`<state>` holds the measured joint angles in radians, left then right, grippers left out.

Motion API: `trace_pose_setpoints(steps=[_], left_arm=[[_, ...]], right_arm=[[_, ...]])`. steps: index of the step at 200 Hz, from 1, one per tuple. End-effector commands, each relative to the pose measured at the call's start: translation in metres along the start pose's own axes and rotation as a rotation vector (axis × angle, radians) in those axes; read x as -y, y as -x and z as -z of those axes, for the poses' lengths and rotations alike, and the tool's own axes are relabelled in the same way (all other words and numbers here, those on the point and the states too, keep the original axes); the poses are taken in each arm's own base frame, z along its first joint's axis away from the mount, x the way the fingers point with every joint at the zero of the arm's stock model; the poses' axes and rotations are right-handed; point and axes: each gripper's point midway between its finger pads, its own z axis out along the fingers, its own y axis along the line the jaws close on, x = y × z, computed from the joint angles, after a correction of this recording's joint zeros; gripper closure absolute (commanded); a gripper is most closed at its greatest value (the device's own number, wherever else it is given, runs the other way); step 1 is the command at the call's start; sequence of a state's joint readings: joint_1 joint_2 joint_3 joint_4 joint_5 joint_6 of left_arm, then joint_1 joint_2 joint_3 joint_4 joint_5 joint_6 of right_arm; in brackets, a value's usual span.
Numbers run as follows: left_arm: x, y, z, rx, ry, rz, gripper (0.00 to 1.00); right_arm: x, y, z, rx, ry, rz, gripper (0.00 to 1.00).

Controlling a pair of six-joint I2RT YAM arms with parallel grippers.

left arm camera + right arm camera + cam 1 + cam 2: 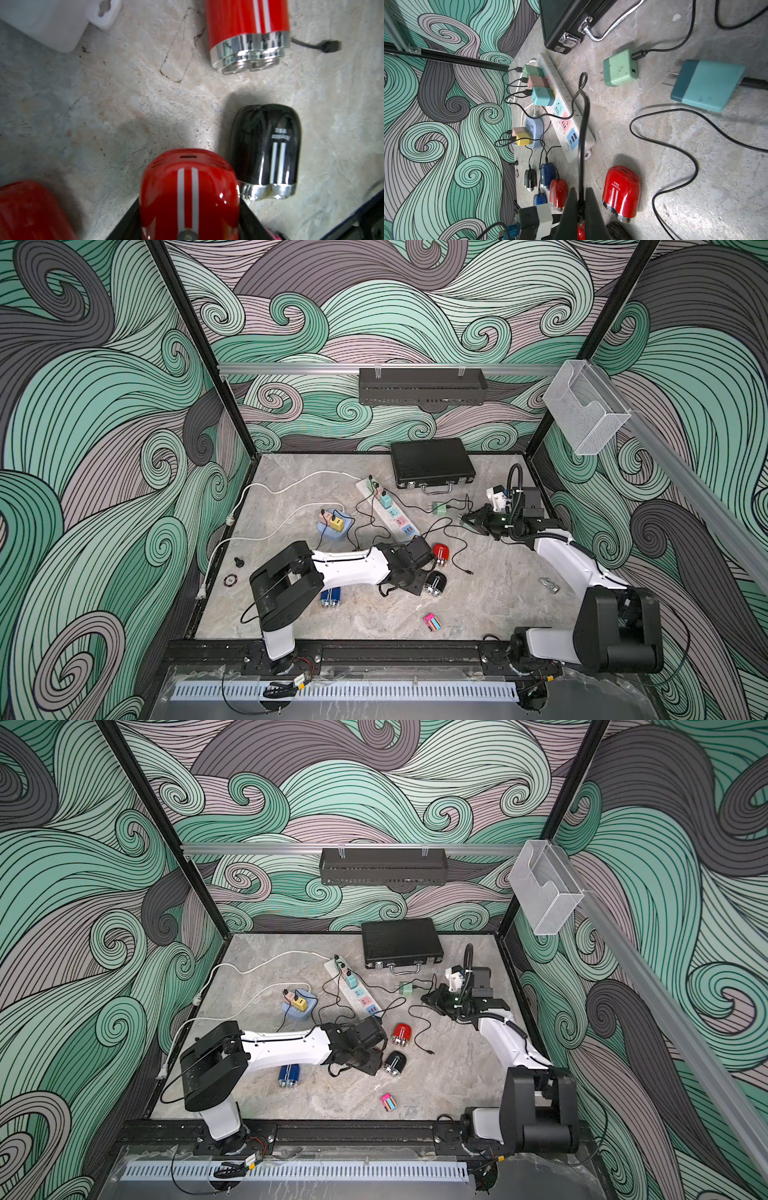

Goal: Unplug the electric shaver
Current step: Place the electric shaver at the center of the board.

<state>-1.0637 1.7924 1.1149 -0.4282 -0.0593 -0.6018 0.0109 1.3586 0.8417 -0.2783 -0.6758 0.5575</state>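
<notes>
I keep lowering the cable with my right gripper toward the open table [454, 548] and let it go there, as the slot of the shaver [188, 156] in my left gripper is empty.
In the left wrist view my left gripper [189, 207] is shut on a glossy red electric shaver [189, 187] with two white stripes. Its end slot has no plug in it. A black shaver [266, 151] lies beside it, a second red shaver [247, 31] farther off, and a loose cable end [330, 45] rests past that one. In both top views the left gripper [430, 568] [384, 1048] sits to the left of the second red shaver [440, 552] and the black shaver [435, 584]. My right gripper [580, 199] [467, 519] is shut on a thin black cable [582, 145].
A white power strip [388, 510] with coloured chargers lies mid-table, a blue socket block [333, 529] to its left. A black case [432, 462] stands at the back. A mint charger [440, 508], a teal charger [708, 85] and a pink item [432, 621] lie loose, and a blue shaver [331, 597] is plugged into a cable.
</notes>
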Motion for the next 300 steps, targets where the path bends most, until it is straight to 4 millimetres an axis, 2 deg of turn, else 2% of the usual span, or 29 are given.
trace_pose_setpoints(steps=[1,59,149,182,216,237,252,300], left_arm=[[-0.001,0.002,0.002,-0.009,0.054,-0.019,0.85],[0.002,-0.014,-0.001,-0.044,0.102,-0.052,0.85],[-0.004,-0.038,-0.002,-0.076,0.205,-0.083,0.84],[-0.005,-0.042,-0.003,-0.084,0.222,-0.091,0.79],[-0.006,-0.043,-0.004,-0.09,0.23,-0.098,0.69],[-0.004,-0.042,-0.002,-0.087,0.229,-0.105,0.5],[-0.005,-0.042,-0.001,-0.081,0.24,-0.107,0.42],[-0.007,-0.041,0.002,-0.072,0.249,-0.103,0.3]], right_arm=[[0.012,0.0,-0.005,-0.015,-0.044,-0.026,0.99],[0.026,-0.008,-0.014,-0.043,-0.072,-0.048,0.98],[0.03,-0.016,-0.023,-0.068,-0.107,-0.029,0.97],[0.033,-0.019,-0.03,-0.083,-0.125,-0.025,0.97],[0.038,-0.023,-0.039,-0.107,-0.147,-0.028,0.97],[0.041,-0.025,-0.045,-0.119,-0.159,-0.026,0.96],[0.043,-0.026,-0.047,-0.124,-0.17,-0.028,0.96],[0.049,-0.029,-0.054,-0.138,-0.187,-0.033,0.94]])
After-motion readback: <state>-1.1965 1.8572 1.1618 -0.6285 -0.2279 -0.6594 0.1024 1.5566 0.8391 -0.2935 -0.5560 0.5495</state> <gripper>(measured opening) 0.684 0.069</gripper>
